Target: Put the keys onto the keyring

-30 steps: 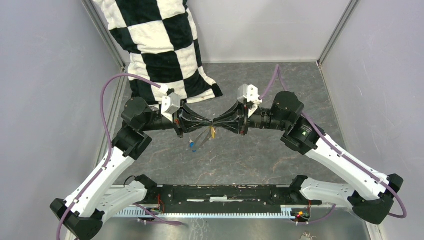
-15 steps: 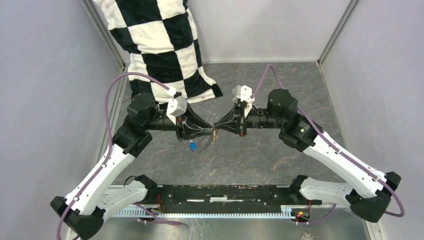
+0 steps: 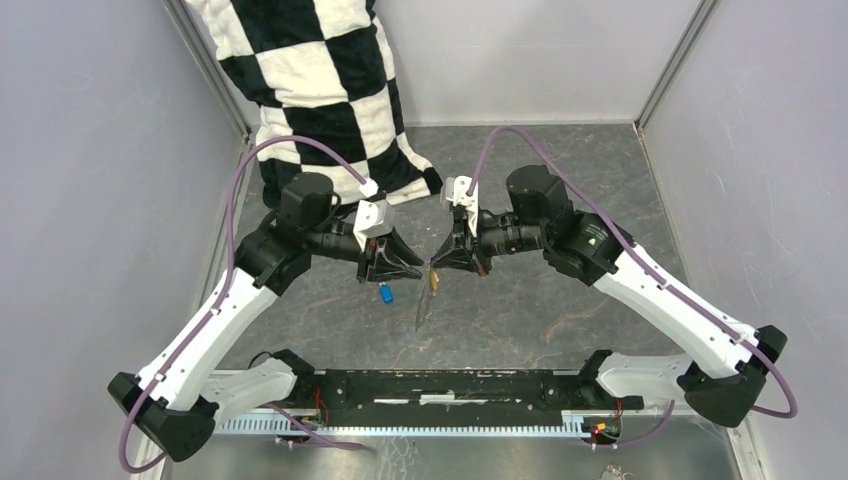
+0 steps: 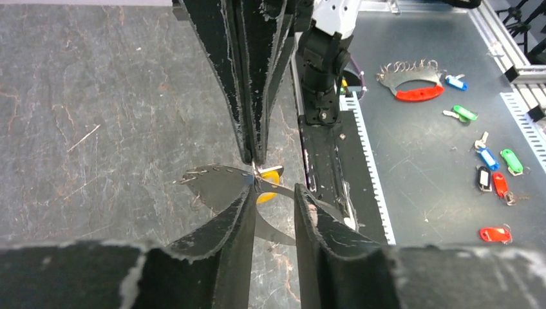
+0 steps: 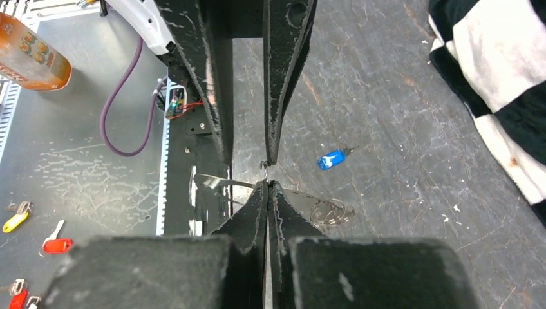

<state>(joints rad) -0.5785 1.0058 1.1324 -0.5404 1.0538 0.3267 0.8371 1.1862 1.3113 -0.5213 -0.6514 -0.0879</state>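
Note:
My left gripper should hold the small loop (image 5: 264, 168) while my right gripper takes the yellow-headed key (image 4: 266, 197), because my right gripper is pinching the loop above that key.
My right gripper (image 3: 433, 268) is shut on the keyring (image 3: 422, 312), a thin silver-grey loop that hangs below its tips above the table. The yellow-headed key (image 3: 434, 281) dangles right at the pinch, and in the left wrist view that yellow key (image 4: 271, 176) shows just under the shut right fingers (image 4: 255, 151). My left gripper (image 3: 412, 268) faces it tip to tip and stands open (image 4: 274, 190), with a strip of the keyring (image 4: 283, 233) passing through the gap untouched. The blue-headed key (image 3: 385, 293) lies alone on the table (image 5: 331, 159).
A black-and-white checkered cloth (image 3: 320, 90) lies at the back left and runs up the wall. Grey walls close in both sides. Past the near edge, a metal shelf (image 4: 425, 161) holds several coloured key tags (image 4: 492, 158) and another ring with a red part (image 4: 415, 91).
My left gripper opened and let go of the keyring, which now hangs from the right gripper alone. The right gripper stayed shut. Both wrists moved down.

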